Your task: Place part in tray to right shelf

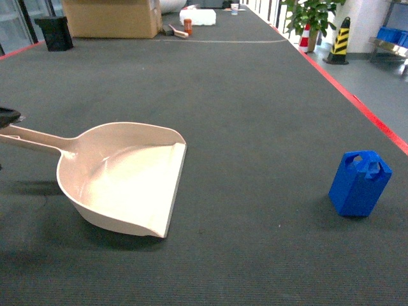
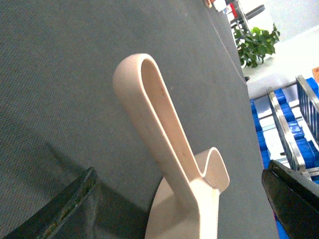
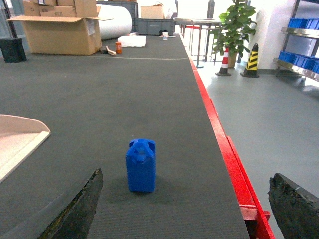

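Note:
The blue part [image 1: 360,183] should stay cradled on its side when I carry the cream tray by its handle, because the tray has high curved walls [image 1: 86,156].
The cream tray [image 1: 127,178] lies on the dark table mat, its long handle [image 1: 32,140] pointing left. In the left wrist view that handle [image 2: 159,124] runs between the two fingers of my left gripper [image 2: 179,172], which is open and apart from it on both sides. The blue part [image 1: 359,183] stands upright near the table's right edge. My right gripper [image 3: 185,174] is open, still well back from the part [image 3: 140,165], which stands nearer its left finger. Off the table's right side is a steel rack with blue bins [image 1: 390,39]; I cannot tell whether it is the right shelf.
A red strip [image 3: 224,144] marks the table's right edge, with grey floor beyond. Cardboard boxes [image 1: 111,18], a black box [image 1: 54,33] and small items sit at the table's far end. A potted plant [image 1: 312,16] and striped cones [image 1: 338,41] stand past it.

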You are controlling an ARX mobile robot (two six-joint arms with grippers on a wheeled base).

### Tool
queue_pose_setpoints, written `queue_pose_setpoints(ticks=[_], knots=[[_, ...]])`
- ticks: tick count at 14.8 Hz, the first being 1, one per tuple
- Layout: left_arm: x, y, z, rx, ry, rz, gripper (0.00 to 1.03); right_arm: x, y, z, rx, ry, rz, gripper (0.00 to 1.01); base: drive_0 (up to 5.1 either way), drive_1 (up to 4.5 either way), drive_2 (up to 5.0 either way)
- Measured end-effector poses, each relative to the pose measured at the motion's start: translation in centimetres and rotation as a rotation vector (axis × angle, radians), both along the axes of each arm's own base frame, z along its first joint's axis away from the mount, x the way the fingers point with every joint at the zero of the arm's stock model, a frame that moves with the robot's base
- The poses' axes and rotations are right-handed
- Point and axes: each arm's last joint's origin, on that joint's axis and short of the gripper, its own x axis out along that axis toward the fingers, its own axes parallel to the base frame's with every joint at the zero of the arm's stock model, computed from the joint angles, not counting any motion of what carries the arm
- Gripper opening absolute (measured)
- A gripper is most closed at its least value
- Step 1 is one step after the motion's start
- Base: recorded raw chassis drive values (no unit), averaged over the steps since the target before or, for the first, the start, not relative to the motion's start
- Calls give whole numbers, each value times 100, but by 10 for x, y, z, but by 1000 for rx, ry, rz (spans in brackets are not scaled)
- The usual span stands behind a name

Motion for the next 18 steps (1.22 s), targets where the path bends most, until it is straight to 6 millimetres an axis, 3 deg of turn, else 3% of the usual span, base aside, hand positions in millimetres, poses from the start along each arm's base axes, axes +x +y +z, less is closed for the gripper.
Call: queue_pose_setpoints(ticks=[4,6,8,12,15,18], knots=[[23,-2,-8,-35,10,-13,98,0,0,0,0,0,0,98,0,0,0],[62,4,-21,-79,33,10,95,0,0,0,0,0,0,98,0,0,0],[79,11,-21,-112,14,35,69,0,0,0,0,0,0,98,0,0,0],[75,-2,-23,-176,-15,10,19,0,0,0,0,0,0,98,0,0,0],[58,-15,-9,-253,-73,-11,15,0,0,0,0,0,0,98,0,0,0],[50,-48,37,-275,-230,-123,12,0,0,0,0,0,0,98,0,0,0]])
